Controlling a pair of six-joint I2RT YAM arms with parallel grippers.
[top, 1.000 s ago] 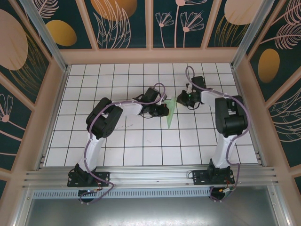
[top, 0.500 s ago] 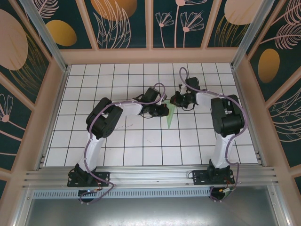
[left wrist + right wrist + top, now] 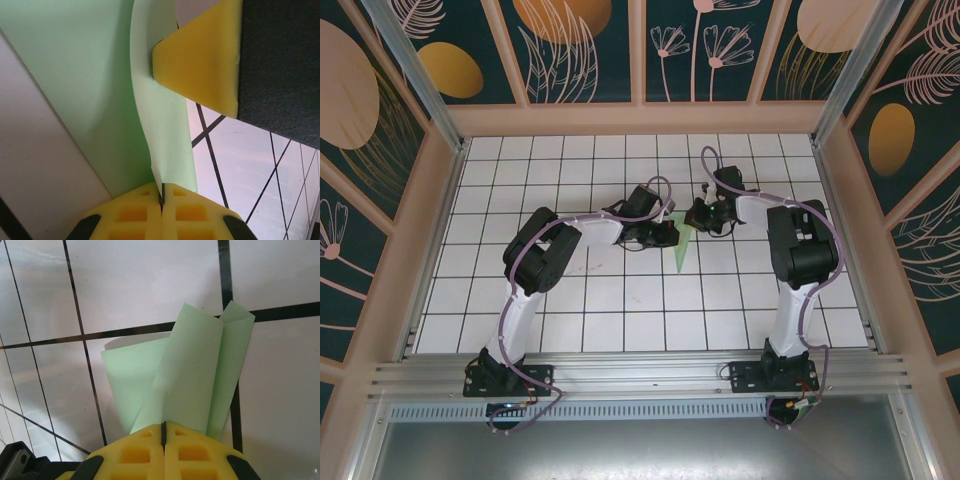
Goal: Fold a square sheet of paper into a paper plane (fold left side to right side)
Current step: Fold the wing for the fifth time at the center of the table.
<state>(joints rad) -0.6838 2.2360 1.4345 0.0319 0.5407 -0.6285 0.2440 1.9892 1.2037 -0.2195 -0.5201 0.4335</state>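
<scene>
The paper's flap (image 3: 162,125) stands upright in a curve in my left gripper, which should let it go and push the fold down toward the paper's near point (image 3: 680,269).
The square sheet of paper lies folded into a narrow pale green paper plane (image 3: 680,252) on the tiles at mid-table, its point toward the near edge. My left gripper (image 3: 668,232) comes in from the left at its middle. In the left wrist view that gripper (image 3: 162,197) is shut, with an upright flap of the paper (image 3: 160,125) pinched in the seam. A yellow finger (image 3: 200,55) of the right gripper presses the same flap from above. My right gripper (image 3: 692,216) meets the paper's far end from the right. Its fingertips (image 3: 163,426) are shut on the fanned layers (image 3: 195,375).
The white tiled floor (image 3: 620,300) is boxed in by wooden walls, the back one (image 3: 640,118) and those at the sides. An aluminium rail (image 3: 640,375) with both arm bases runs along the near edge. Both arms' cables loop above the wrists.
My right gripper has moved left to the paper's far end and shut there. The left arm and the paper's near point have stayed put.
</scene>
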